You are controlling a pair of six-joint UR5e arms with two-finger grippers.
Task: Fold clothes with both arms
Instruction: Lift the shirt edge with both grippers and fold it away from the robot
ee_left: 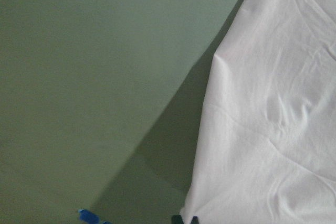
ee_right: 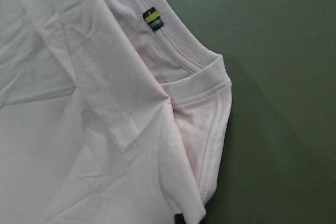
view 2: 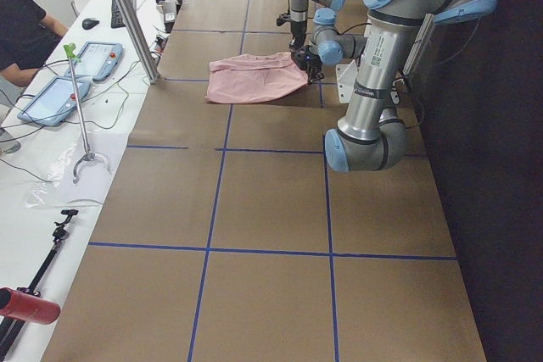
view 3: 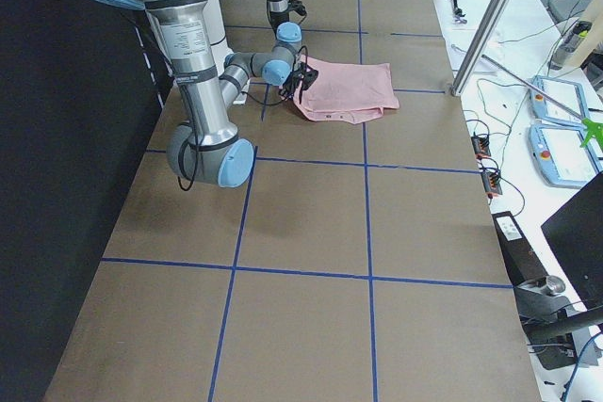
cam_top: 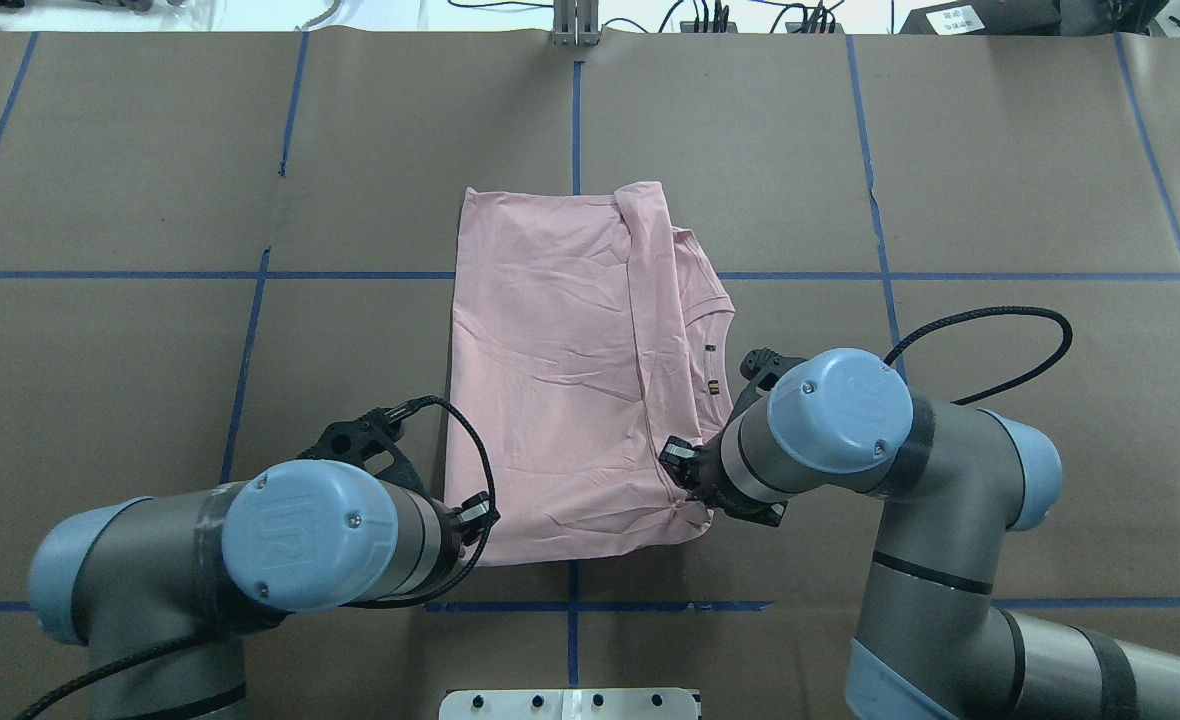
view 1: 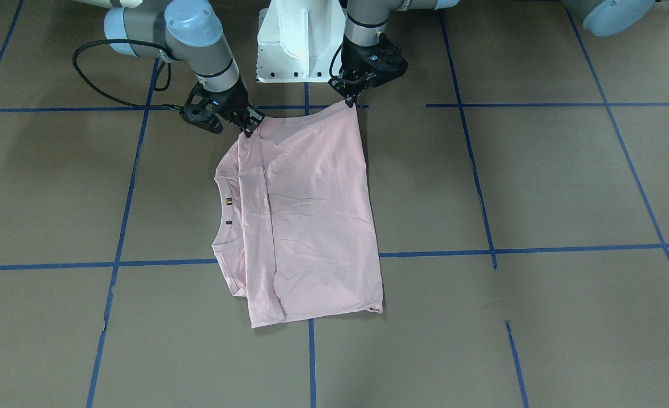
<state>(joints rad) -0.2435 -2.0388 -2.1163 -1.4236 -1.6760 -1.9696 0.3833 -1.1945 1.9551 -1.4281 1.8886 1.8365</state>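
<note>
The pale pink T-shirt's near edge [view 1: 308, 117] is close to the white pedestal base, so both of the robot's grippers should turn back and fold that edge toward the T-shirt's far edge [view 1: 318, 316].
The pale pink T-shirt [view 1: 312, 215] lies folded lengthwise on the brown table [view 1: 538, 187]. Its collar and a small yellow-and-dark neck tag [ee_right: 153, 18] sit toward my right arm's side. No print shows. My left gripper [view 1: 350, 103] is shut on the shirt's near hem corner, and the left wrist view shows dark fingertips [ee_left: 186, 219] at that corner. My right gripper [view 1: 249, 130] is shut on the near shoulder and sleeve fold [ee_right: 205, 129]. In the overhead view both grippers, left [cam_top: 480, 512] and right [cam_top: 678, 468], hold the shirt's [cam_top: 560, 380] edge nearest the robot.
The white pedestal base [view 1: 297, 39] stands just behind the shirt's near edge. Blue tape lines [view 1: 538, 249] grid the table. In the exterior left view a person [view 2: 25, 23] sits at a side bench with tablets [view 2: 93, 57] and cables.
</note>
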